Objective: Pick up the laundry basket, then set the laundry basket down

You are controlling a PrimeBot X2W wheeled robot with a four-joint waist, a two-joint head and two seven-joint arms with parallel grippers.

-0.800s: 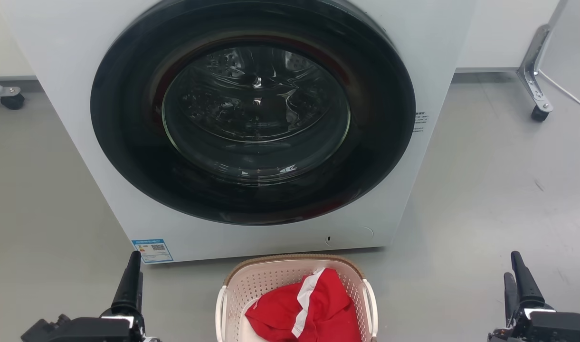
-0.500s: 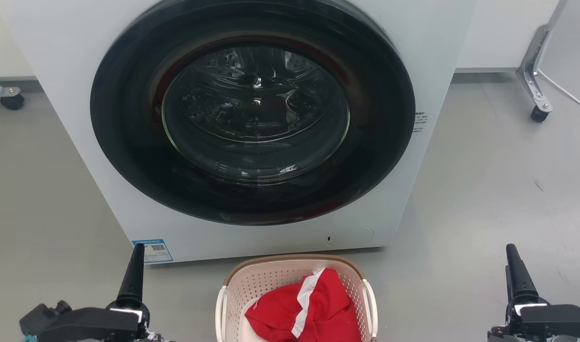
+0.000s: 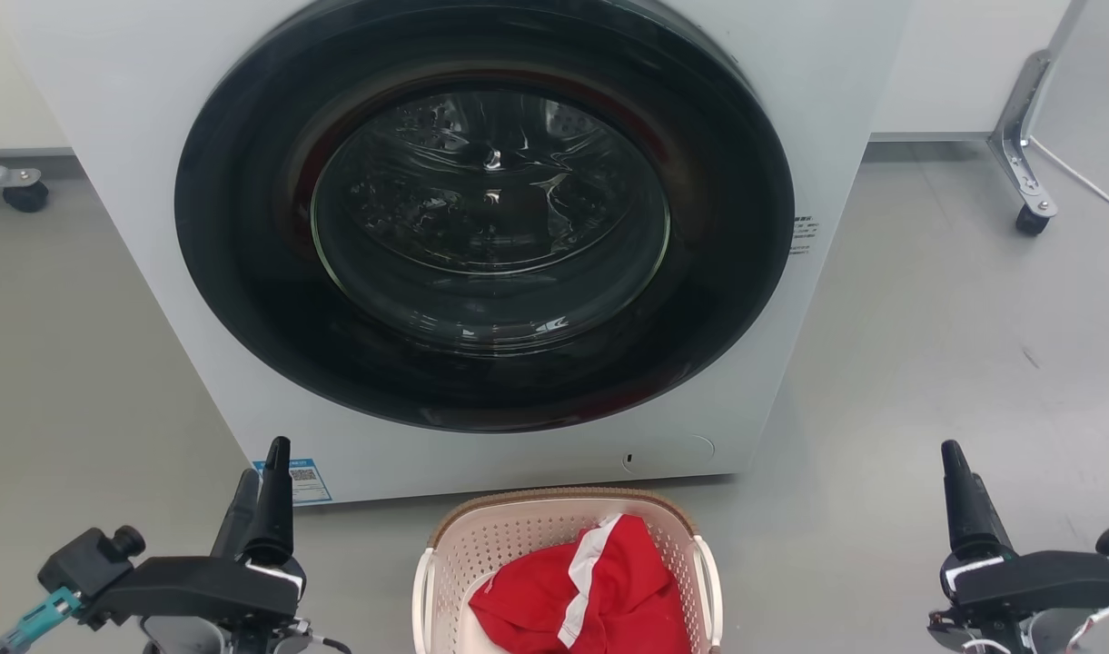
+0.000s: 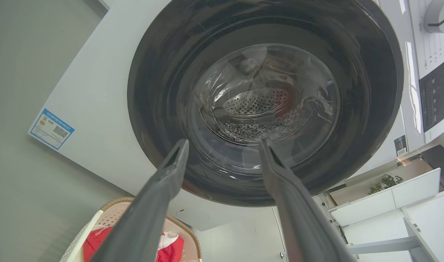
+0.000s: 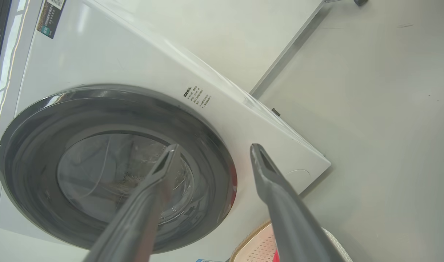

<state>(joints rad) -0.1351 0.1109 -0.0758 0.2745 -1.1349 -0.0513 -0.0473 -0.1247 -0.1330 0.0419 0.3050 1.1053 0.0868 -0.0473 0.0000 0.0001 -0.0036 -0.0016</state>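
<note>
The white handle (image 3: 710, 595) carries on the line of the laundry basket's brown rim (image 3: 681, 516), so the handle will stay fixed and bring the laundry basket up directly when I lift.
The laundry basket (image 3: 518, 531), cream-white with perforated walls and a brown woven rim, stands on the floor at the bottom centre, just in front of the washing machine. A red garment with a white stripe (image 3: 590, 590) lies inside it. My left gripper (image 3: 262, 461) hangs open and empty to the basket's left, well apart from its white side handle. My right gripper (image 3: 952, 454) is far off to the basket's right. In the left wrist view the left gripper (image 4: 223, 142) is spread open, with the basket's rim (image 4: 187, 233) low down. The right gripper (image 5: 214, 146) is likewise open above the floor, well to the basket's right.
The white washing machine (image 3: 136, 136) with its dark round door (image 3: 481, 236) shut rises right behind the basket. A metal leg on a caster (image 3: 1026, 182) stands at the far right and another caster (image 3: 23, 193) at the far left. Grey floor lies to both sides.
Both grippers have moved up the head view, away from its bottom edge, and more of each wrist shows. The basket and garment have not moved.
</note>
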